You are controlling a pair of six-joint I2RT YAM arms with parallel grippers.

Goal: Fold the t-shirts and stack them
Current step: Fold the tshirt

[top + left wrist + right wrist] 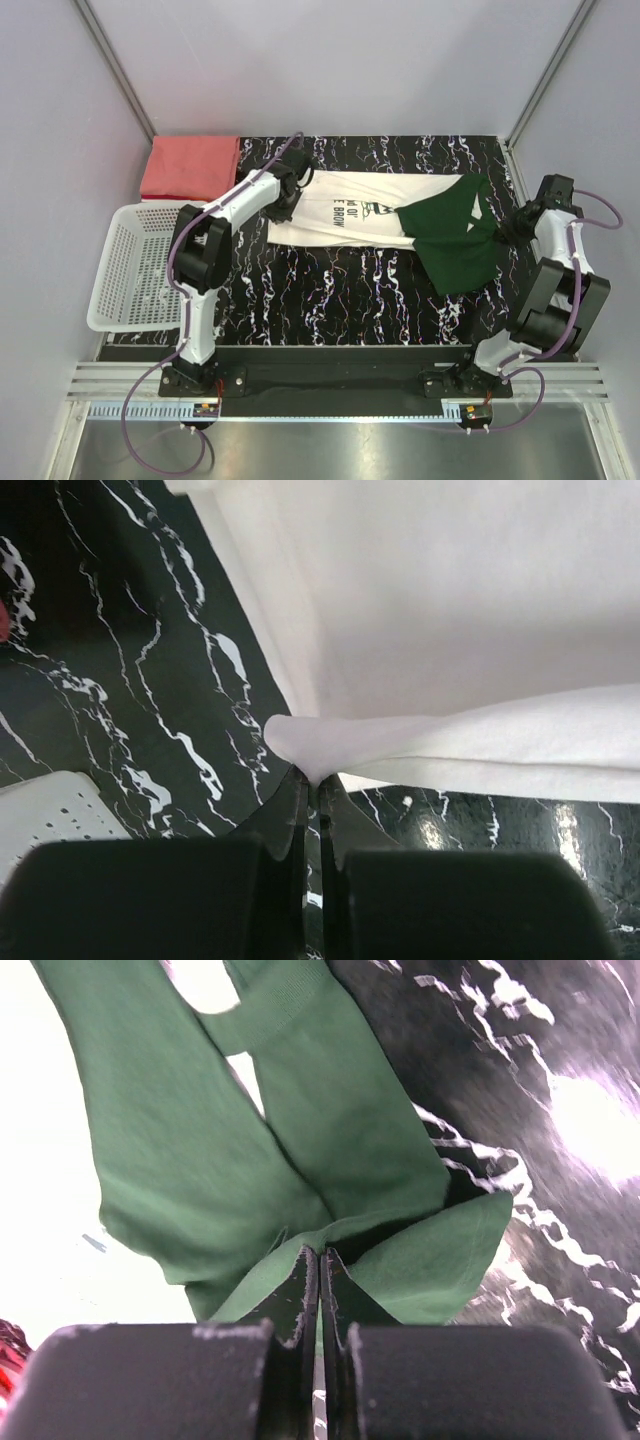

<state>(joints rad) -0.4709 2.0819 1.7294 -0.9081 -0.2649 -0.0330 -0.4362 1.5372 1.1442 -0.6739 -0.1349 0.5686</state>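
Note:
I keep carrying the green cloth with my right gripper until it is partway over the shirt, short of the far green edge (474, 182), and then let go, because the lifted fold runs straight between both grippers.
The cream-white t-shirt (345, 212) with dark chest lettering and dark green parts (455, 245) lies stretched across the far part of the black marbled table. My left gripper (287, 200) is shut on its white left edge, a pinched fold of white cloth (310, 750) between the jaws. My right gripper (507, 232) is shut on the green cloth (400, 1260) at the shirt's right end. The salmon-red t-shirt (190, 167) lies folded at the far left corner, apart from both grippers.
A white plastic mesh basket (128, 265) stands at the left edge of the table; its rim shows in the left wrist view (50, 805). White walls and metal frame posts close in the back and sides.

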